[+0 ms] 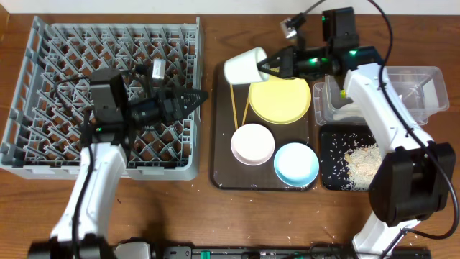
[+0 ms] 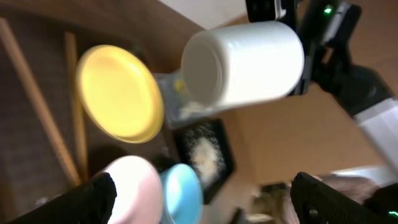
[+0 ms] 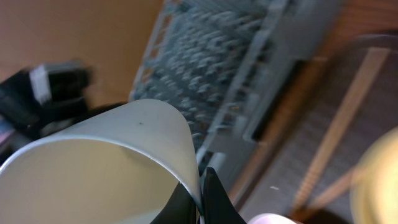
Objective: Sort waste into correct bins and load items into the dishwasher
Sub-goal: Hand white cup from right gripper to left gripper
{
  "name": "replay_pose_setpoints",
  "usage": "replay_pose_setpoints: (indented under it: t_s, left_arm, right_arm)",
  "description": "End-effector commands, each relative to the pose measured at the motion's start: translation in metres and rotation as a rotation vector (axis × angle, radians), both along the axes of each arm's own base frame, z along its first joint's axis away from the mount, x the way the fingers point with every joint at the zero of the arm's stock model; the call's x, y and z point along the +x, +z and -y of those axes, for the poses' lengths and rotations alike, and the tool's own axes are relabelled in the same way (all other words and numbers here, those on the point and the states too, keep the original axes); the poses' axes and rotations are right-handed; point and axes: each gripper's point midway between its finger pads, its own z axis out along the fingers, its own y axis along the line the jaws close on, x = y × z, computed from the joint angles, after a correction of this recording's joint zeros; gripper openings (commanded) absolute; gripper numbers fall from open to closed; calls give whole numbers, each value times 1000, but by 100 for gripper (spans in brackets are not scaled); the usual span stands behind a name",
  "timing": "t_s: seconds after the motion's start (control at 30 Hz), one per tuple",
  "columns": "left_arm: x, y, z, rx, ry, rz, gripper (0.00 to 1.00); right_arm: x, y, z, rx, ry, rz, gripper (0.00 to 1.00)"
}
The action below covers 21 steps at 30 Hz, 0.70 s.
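The robot's right gripper is holding the white cup's rim [image 1: 259, 58] away from the grey dish rack, so next the left gripper grasps the cup [image 1: 230, 70] by its base and loads it.
My right gripper [image 1: 271, 67] is shut on the rim of the small white cup [image 1: 244, 66] and holds it on its side above the far left corner of the dark brown tray [image 1: 219, 151]. In the right wrist view the fingers [image 3: 202, 199] pinch the cup's wall [image 3: 106, 168]. My left gripper [image 1: 195, 96] is open and empty over the right side of the grey dish rack [image 1: 43, 93], pointing at the cup [image 2: 242, 62]. On the tray lie the yellow plate [image 1: 280, 101], pink bowl [image 1: 252, 144], light blue bowl [image 1: 296, 163] and chopsticks [image 1: 241, 108].
The clear tub [image 1: 420, 90] stands at the far right with something pale inside. The black tray [image 1: 330, 162] in front of it holds rice crumbs [image 1: 363, 162]. Stray crumbs lie on the wooden table near the front edge. The wrapper is not clearly seen.
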Motion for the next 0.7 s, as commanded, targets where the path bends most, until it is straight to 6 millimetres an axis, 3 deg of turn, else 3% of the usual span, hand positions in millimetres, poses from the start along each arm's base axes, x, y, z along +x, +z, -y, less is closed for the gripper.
replay_pose_setpoints:
  t_s: [0.0,0.23,0.43,0.67]
  left_arm:
    - [-12,9,11,-173,-154,-121,90]
    - [-17,24,14,-222,-225,-105,90]
    - [-17,25,14,-221,-225,-101,87]
    - [-17,25,14,-221,-225,-101,75]
  right_arm:
    - [-31,21,-36,104,172,48,1]
    - [-46,17,-75,120,249,55,1]
    - [-54,2,-89,117,284,9,1]
    - [-58,-9,-94,121,306,-29,1]
